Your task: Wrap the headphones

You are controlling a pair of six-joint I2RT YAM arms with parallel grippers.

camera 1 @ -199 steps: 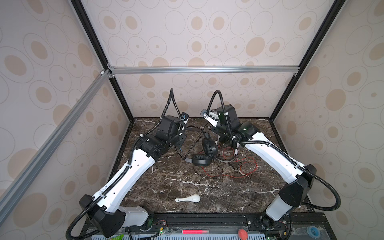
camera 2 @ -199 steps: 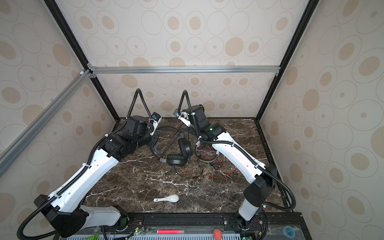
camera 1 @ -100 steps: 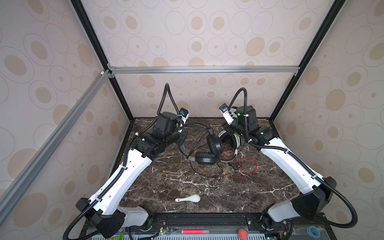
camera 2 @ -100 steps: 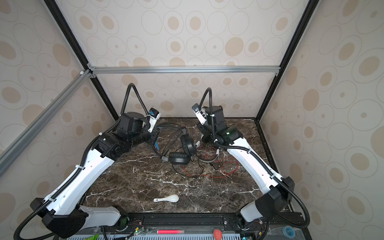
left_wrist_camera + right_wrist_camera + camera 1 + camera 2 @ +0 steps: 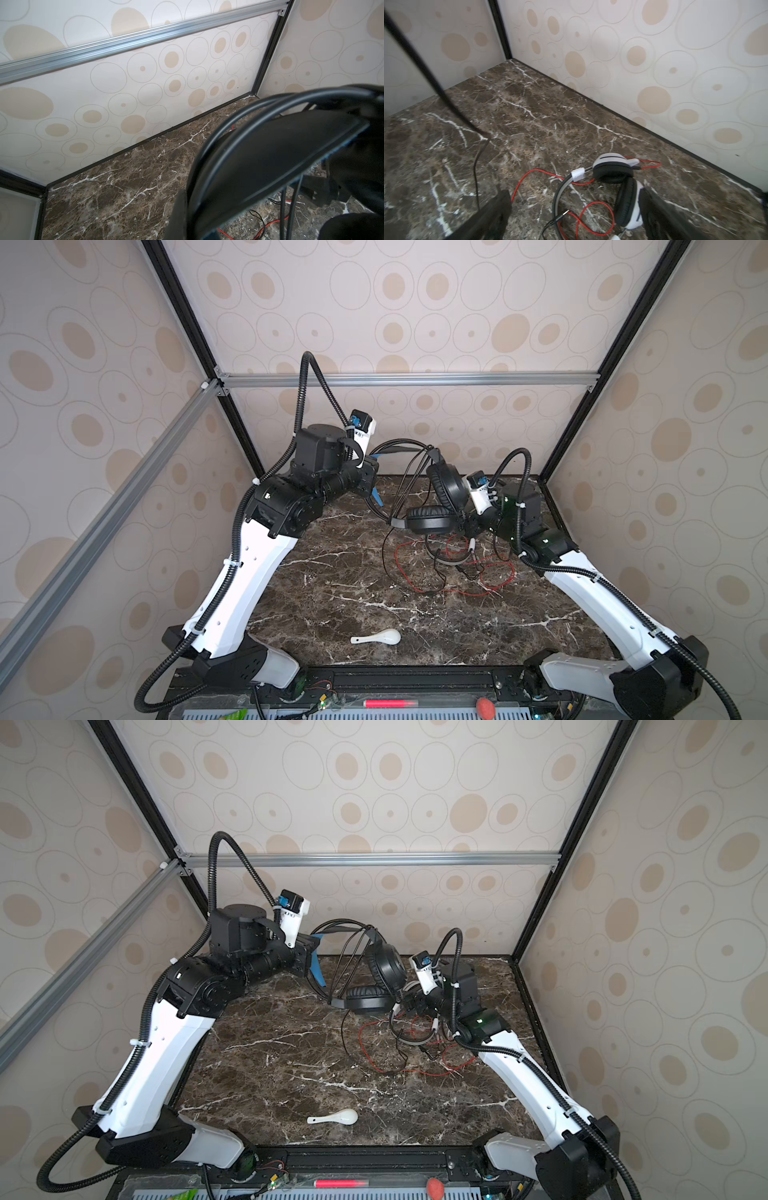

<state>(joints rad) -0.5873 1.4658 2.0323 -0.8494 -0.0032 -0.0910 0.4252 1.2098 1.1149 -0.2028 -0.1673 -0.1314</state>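
My right gripper is moving under the earpads (image 5: 424, 537) and should keep going that way until its fingers close on the thin black cord (image 5: 385, 553), which hangs free below the black headphones.
The black headphones (image 5: 446, 489) (image 5: 386, 969) hang above the marble table (image 5: 332, 593). My left gripper (image 5: 370, 481) (image 5: 311, 959) (image 5: 191, 224) is shut on their headband (image 5: 270, 155), where the blue inner band (image 5: 376, 497) shows. Their thin black cord (image 5: 384, 556) (image 5: 475, 166) trails down to the table. The white headphones (image 5: 455, 558) (image 5: 415, 1040) (image 5: 612, 170), with black earpads, lie flat amid loops of red cord (image 5: 494, 576) (image 5: 591, 205). My right gripper (image 5: 467, 526) (image 5: 409, 1002) (image 5: 576, 194) stands open low over them, holding nothing.
A small white ceramic spoon (image 5: 378, 638) (image 5: 334, 1118) lies near the front edge. The back wall (image 5: 654, 83) and the left wall stand beyond the right gripper. An audio jack plug (image 5: 564, 213) lies between the open fingers on the marble.
My right gripper has opened, drawn away from the black headphones to the right and dropped low over the white ones. My left gripper has lifted the black headphones higher.
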